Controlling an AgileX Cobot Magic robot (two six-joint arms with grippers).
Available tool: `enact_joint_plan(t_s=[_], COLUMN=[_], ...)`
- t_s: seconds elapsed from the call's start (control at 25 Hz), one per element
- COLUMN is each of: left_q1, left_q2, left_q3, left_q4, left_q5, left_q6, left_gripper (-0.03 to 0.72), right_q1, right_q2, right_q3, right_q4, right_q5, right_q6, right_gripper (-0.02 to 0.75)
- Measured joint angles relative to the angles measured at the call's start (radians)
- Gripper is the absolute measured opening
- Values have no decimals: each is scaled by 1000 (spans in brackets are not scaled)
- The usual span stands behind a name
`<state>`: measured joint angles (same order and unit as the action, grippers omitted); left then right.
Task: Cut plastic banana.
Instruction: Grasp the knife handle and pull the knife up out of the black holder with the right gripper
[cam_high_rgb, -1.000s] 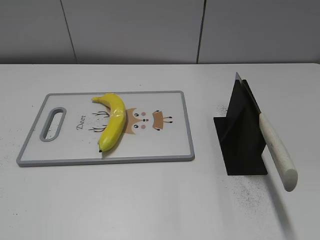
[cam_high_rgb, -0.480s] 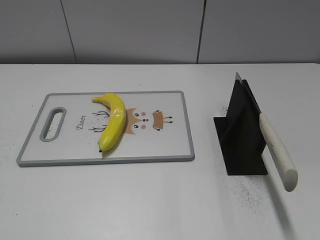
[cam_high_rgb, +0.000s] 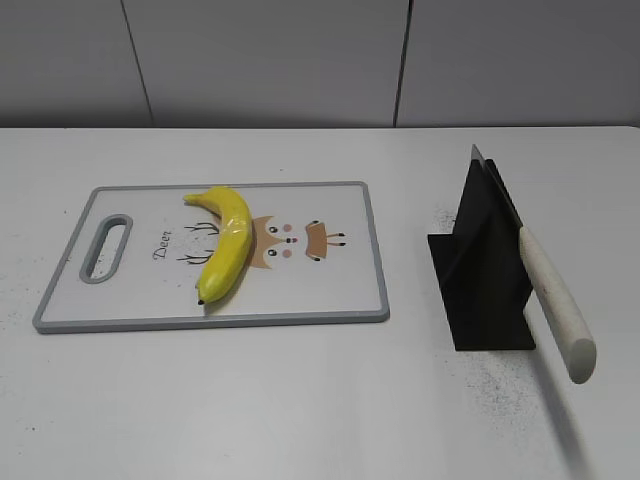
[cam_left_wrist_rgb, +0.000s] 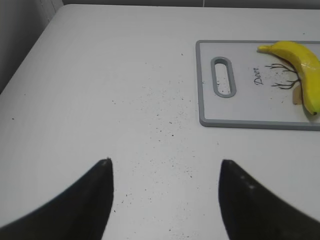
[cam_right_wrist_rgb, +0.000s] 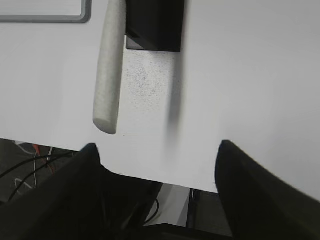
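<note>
The knife (cam_high_rgb: 556, 305) will come loose and the black holder will stay standing when the robot lifts the knife, because the holder stands on a wide flat base (cam_high_rgb: 492, 337).
The plastic banana (cam_high_rgb: 225, 250) lies on a white cutting board (cam_high_rgb: 330, 290) with a grey rim and a deer drawing; it also shows in the left wrist view (cam_left_wrist_rgb: 302, 65). A knife with a whitish handle (cam_high_rgb: 555, 300) rests in a black holder (cam_high_rgb: 485, 275); the handle shows in the right wrist view (cam_right_wrist_rgb: 109, 65). My left gripper (cam_left_wrist_rgb: 165, 162) is open and empty over the bare table left of the board. My right gripper (cam_right_wrist_rgb: 157, 145) is open and empty near the table's front edge, below the knife handle. Neither gripper shows in the exterior view.
The white table (cam_high_rgb: 300, 400) carries dark specks. The board has a grey handle slot (cam_left_wrist_rgb: 223, 82) at its left end. The table's front edge (cam_right_wrist_rgb: 150, 177) has cables and floor below it.
</note>
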<state>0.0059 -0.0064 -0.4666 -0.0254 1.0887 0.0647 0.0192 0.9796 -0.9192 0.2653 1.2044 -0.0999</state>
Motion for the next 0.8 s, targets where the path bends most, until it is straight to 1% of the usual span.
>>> enact_joint_plan(t_s=[0.16, 0.24, 0.32, 0.4, 0.48, 0.6, 0.8], left_q1=[0, 0, 0, 0, 0, 0, 0], left_q2=[0, 0, 0, 0, 0, 0, 0], left_q3=[0, 0, 0, 0, 0, 0, 0], left_q4=[0, 0, 0, 0, 0, 0, 0], left_q5=[0, 0, 0, 0, 0, 0, 0], left_q6=[0, 0, 0, 0, 0, 0, 0], left_gripper=[607, 604, 599, 598, 595, 595, 593], right_q1=[107, 178, 240, 302, 345, 378, 388], right_q2=[146, 209, 275, 333, 386, 465, 565], right_q3=[-75, -109, -135, -149, -152, -152, -153], right_q4=[3, -9, -45, -112, -162, -186, -185], right_q5=[3, 3, 2, -2, -9, -39, -103], right_q6=[-9, 0, 56, 133, 211, 276, 327], right_gripper=[538, 538, 536, 529, 524, 519, 518])
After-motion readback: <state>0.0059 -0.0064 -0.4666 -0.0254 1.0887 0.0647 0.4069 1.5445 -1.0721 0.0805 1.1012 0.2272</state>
